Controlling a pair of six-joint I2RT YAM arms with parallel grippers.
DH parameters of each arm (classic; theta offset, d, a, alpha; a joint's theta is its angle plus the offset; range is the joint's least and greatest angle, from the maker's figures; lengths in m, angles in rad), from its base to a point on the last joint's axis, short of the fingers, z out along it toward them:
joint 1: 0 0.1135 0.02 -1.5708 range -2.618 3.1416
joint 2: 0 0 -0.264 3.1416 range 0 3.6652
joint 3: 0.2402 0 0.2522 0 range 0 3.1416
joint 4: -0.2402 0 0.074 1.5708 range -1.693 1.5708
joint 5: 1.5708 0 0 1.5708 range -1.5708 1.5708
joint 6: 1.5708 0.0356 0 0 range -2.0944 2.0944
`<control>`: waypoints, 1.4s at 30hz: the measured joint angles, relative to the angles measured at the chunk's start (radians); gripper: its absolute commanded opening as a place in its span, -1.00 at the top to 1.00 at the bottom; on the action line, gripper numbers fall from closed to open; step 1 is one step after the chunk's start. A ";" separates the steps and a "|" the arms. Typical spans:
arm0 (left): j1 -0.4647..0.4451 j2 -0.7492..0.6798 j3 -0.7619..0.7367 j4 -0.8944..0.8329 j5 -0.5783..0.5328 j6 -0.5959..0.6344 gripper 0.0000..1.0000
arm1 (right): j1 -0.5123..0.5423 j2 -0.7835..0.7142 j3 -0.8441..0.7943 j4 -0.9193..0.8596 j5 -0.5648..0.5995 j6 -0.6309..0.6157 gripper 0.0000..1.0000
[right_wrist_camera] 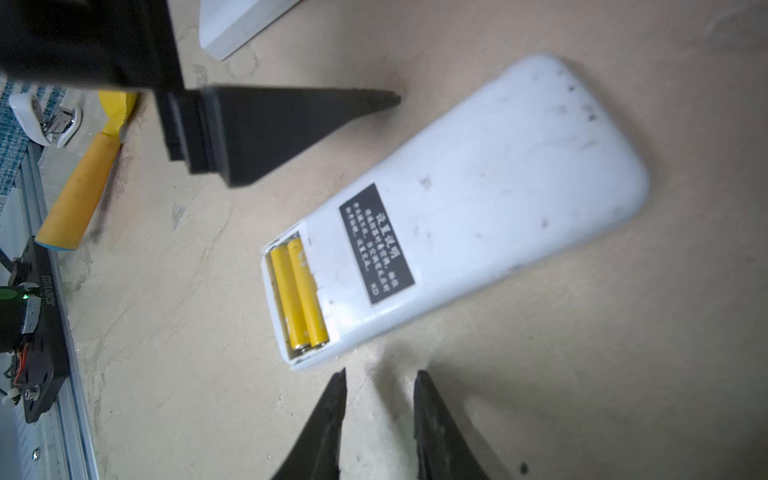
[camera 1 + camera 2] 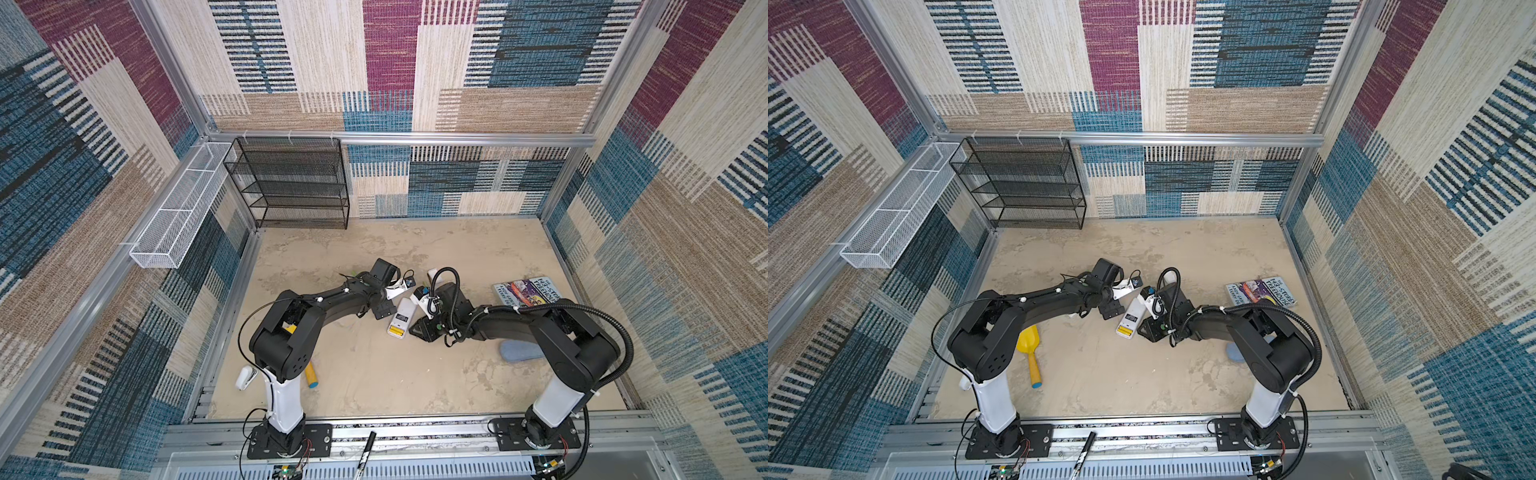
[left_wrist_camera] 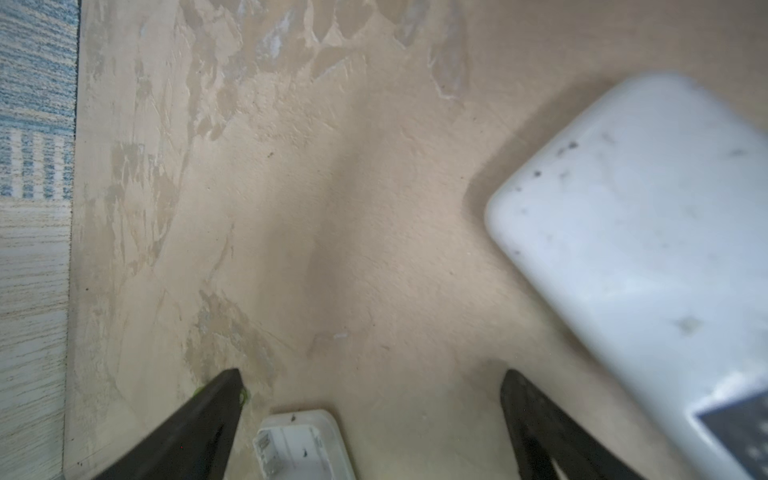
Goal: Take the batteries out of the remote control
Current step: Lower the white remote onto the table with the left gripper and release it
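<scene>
The yellow batteries (image 2: 397,330) are sitting deep in the remote control's bay, so next my right gripper grabs the black-handled screwdriver next to the remote control to pry them out.
The white remote control (image 1: 498,187) lies face down mid-table in both top views (image 2: 402,316) (image 2: 1131,316). Its battery bay is uncovered, with two yellow batteries (image 1: 297,295) (image 2: 397,331) side by side inside. My right gripper (image 1: 381,372) (image 2: 415,330) sits just off the bay end, its jaws a narrow gap apart with only bare table between them. My left gripper (image 3: 372,374) (image 2: 385,311) is wide open beside the remote's other end (image 3: 644,232). A second white remote, its battery bay open (image 3: 299,444), lies on the table between its fingers, untouched. A green sliver (image 3: 246,395) peeks from behind one finger.
A yellow toy shovel (image 2: 1030,353) and a white stapler-like item (image 2: 246,376) lie near the left arm's base. Right of centre are a book (image 2: 528,291) and a blue pad (image 2: 519,351). A black mesh shelf (image 2: 291,183) stands at the back, and a black-and-white marker pen (image 2: 365,453) lies on the front rail.
</scene>
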 measured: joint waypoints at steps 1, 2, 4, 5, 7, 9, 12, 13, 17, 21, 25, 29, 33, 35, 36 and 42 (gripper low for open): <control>0.000 -0.002 0.000 0.007 -0.003 -0.001 -0.99 | 0.000 -0.003 -0.002 0.000 0.001 0.003 0.38; 0.000 -0.005 -0.003 0.011 -0.008 -0.005 -0.99 | 0.000 -0.007 -0.004 0.000 0.005 0.004 0.38; 0.000 -0.013 -0.012 0.014 -0.029 -0.008 -0.99 | 0.000 -0.020 -0.008 -0.011 0.011 0.007 0.36; 0.001 -0.021 -0.019 0.011 -0.039 -0.008 -0.99 | 0.000 -0.032 -0.008 -0.020 0.017 0.007 0.33; 0.002 -0.047 -0.037 -0.010 -0.058 -0.018 -0.99 | 0.000 -0.069 -0.006 -0.042 0.043 0.007 0.24; 0.005 -0.087 -0.061 -0.055 -0.063 -0.027 -0.99 | -0.004 -0.111 0.015 -0.074 0.090 0.006 0.13; 0.013 -0.162 -0.092 -0.068 -0.061 -0.053 -0.99 | -0.029 -0.169 0.050 -0.100 0.163 -0.001 0.04; 0.015 -0.197 -0.104 -0.059 -0.060 -0.064 -0.99 | -0.047 -0.187 0.062 -0.106 0.187 -0.001 0.01; 0.018 -0.299 -0.144 -0.027 -0.050 -0.109 -0.99 | -0.148 -0.219 0.109 -0.127 0.259 -0.002 -0.04; 0.018 -0.343 -0.156 0.003 -0.050 -0.202 -0.99 | -0.220 -0.177 0.171 -0.135 0.288 -0.018 -0.06; 0.018 -0.354 -0.145 -0.015 -0.018 -0.299 -0.99 | -0.256 -0.108 0.235 -0.148 0.290 -0.026 0.00; 0.019 -0.369 -0.144 -0.021 0.001 -0.391 -0.99 | -0.255 -0.089 0.224 -0.141 0.262 -0.025 0.07; 0.019 -0.394 -0.168 -0.013 -0.010 -0.475 -0.99 | -0.255 -0.116 0.114 -0.125 0.249 0.007 0.10; 0.019 -0.413 -0.195 -0.004 -0.010 -0.508 -0.99 | -0.250 -0.135 0.058 -0.114 0.242 0.029 0.11; 0.019 -0.420 -0.203 0.000 -0.010 -0.522 -0.99 | -0.244 -0.142 0.036 -0.107 0.237 0.034 0.11; 0.019 -0.457 -0.227 0.016 -0.006 -0.573 -0.99 | -0.188 -0.174 -0.040 -0.063 0.219 0.075 0.09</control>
